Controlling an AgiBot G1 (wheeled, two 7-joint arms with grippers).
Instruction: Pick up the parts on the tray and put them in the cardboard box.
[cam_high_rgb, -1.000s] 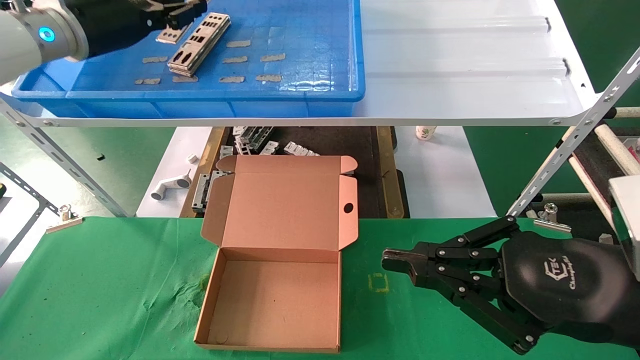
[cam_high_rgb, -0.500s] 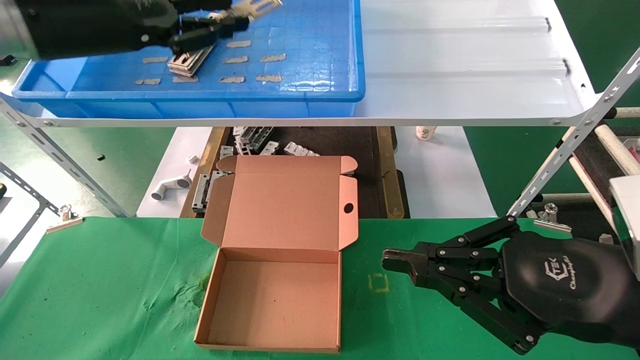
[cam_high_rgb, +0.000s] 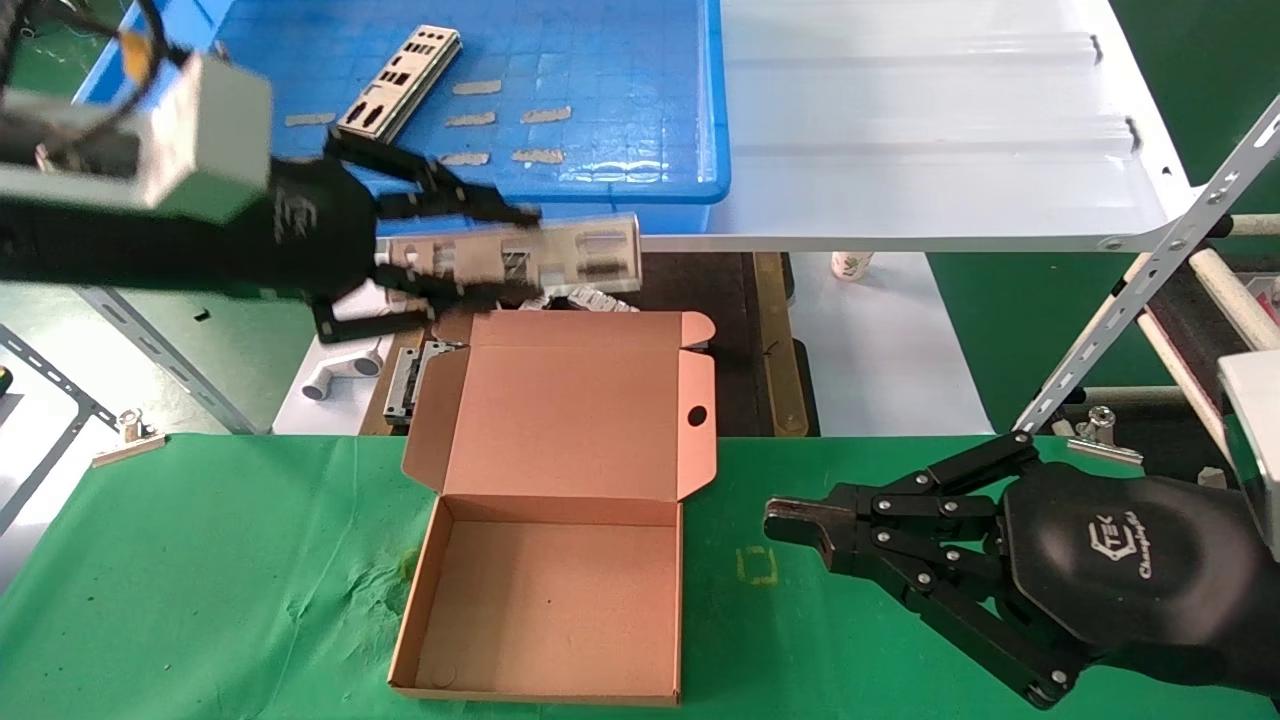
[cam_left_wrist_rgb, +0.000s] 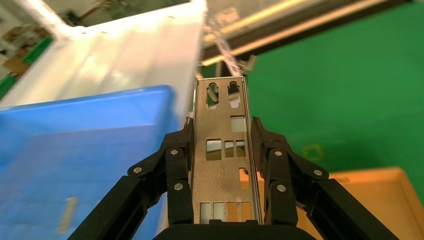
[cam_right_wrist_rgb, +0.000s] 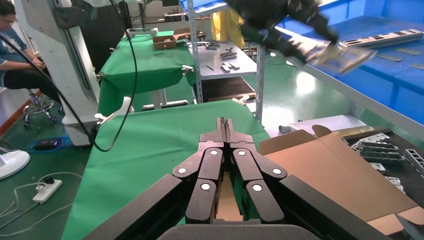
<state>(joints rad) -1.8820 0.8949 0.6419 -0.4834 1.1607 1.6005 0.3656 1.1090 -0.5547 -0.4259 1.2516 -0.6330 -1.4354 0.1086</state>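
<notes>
The silver-grey part (cam_high_rgb: 588, 254) is clear of the blue tray and the cardboard box is open, so the robot's left gripper keeps going down to the box's bottom (cam_high_rgb: 554, 600) and lets go there.
My left gripper (cam_high_rgb: 455, 250) is shut on a silver-grey punched part (cam_high_rgb: 560, 256) and holds it flat in the air in front of the blue tray (cam_high_rgb: 640, 190), above the far edge of the cardboard box (cam_high_rgb: 560, 560). In the left wrist view the part (cam_left_wrist_rgb: 222, 150) sits between my fingers (cam_left_wrist_rgb: 179, 160). A stack of parts (cam_high_rgb: 400, 80) lies in the tray. The box is open and empty on the green table. My right gripper (cam_high_rgb: 790, 520) is shut and empty, resting to the right of the box; it also shows in the right wrist view (cam_right_wrist_rgb: 224, 125).
The tray stands on a white sheet-metal shelf (cam_high_rgb: 920, 130) with slanted metal struts (cam_high_rgb: 1150, 270). Tan tape strips (cam_high_rgb: 540, 115) lie in the tray. Grey metal brackets (cam_high_rgb: 510, 280) and a white pipe piece (cam_high_rgb: 340, 372) lie on the lower surface behind the box.
My left gripper has lifted one part out of the tray and carried it toward me and down, over the tray's front rim. The right arm has not moved.
</notes>
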